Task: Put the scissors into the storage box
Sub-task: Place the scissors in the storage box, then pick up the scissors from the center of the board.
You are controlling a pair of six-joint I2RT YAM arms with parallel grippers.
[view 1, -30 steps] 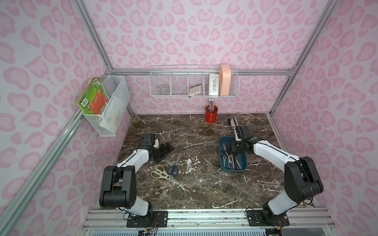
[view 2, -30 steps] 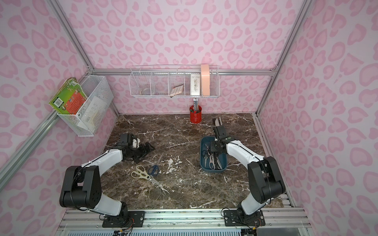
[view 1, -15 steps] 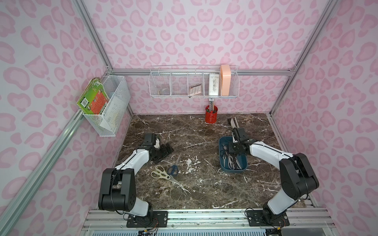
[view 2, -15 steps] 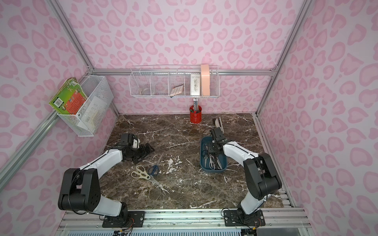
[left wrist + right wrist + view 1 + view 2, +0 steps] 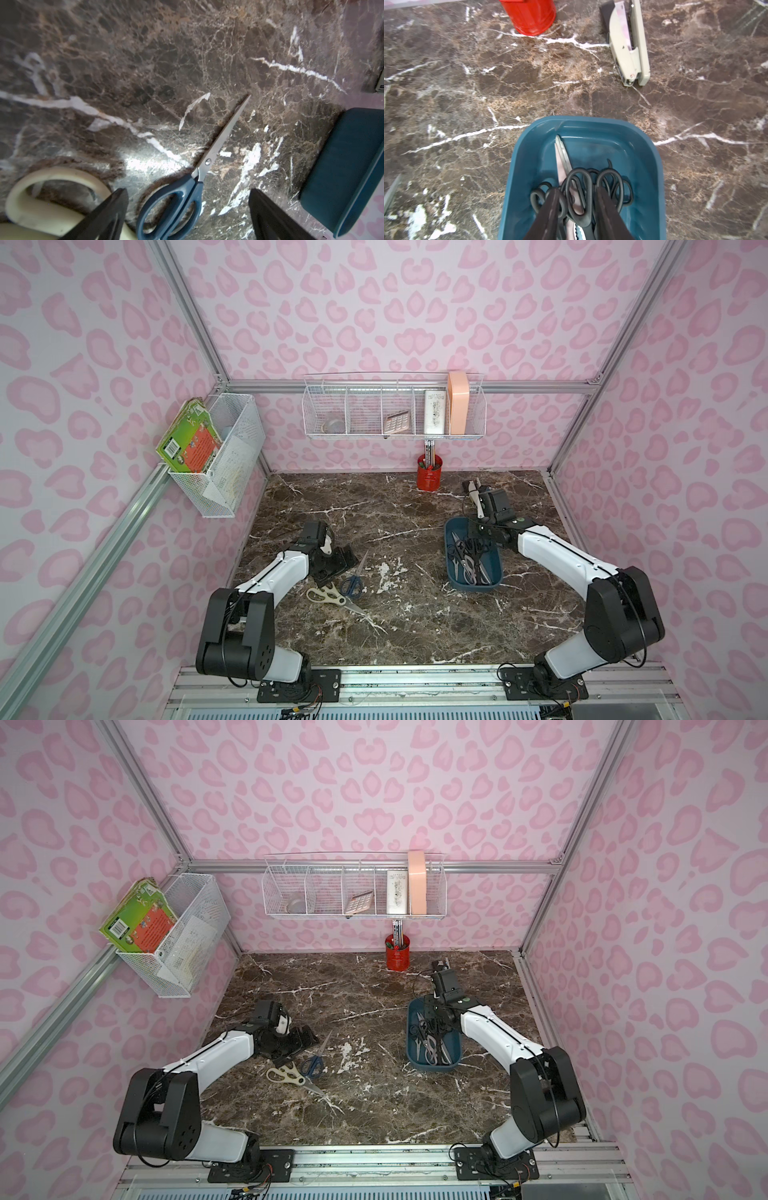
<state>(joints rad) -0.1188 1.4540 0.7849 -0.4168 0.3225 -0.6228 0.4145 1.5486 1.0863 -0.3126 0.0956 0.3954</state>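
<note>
Next, my left gripper moves the navy-handled scissors [image 5: 352, 585] toward the middle [image 5: 380, 573] for my right gripper to take, because they lie far from the storage box.
The teal storage box [image 5: 449, 545] lies right of the table's middle and holds several scissors [image 5: 469, 564], mostly black-handled. My right gripper [image 5: 577, 190] is lowered into the box's far end. It is open, its fingers standing either side of one black handle loop [image 5: 578, 170] without pressing it. Navy-handled scissors [image 5: 352, 585] and cream-handled shears [image 5: 328, 595] lie on the marble at the left. My left gripper [image 5: 187, 192] hovers open just above the navy handles [image 5: 172, 205], with the cream handle [image 5: 41, 207] beside it. The box's wall [image 5: 342, 166] shows in the left wrist view too.
A white-grey stapler [image 5: 629, 47] lies just beyond the box, and a red pen cup [image 5: 429, 477] stands at the back wall. White wire baskets hang on the back wall [image 5: 395, 414] and the left wall [image 5: 224, 456].
My right gripper's jaws have spread apart inside the box, letting go of the black-handled scissors. The left arm has moved toward the scissors on the marble, which have not moved.
</note>
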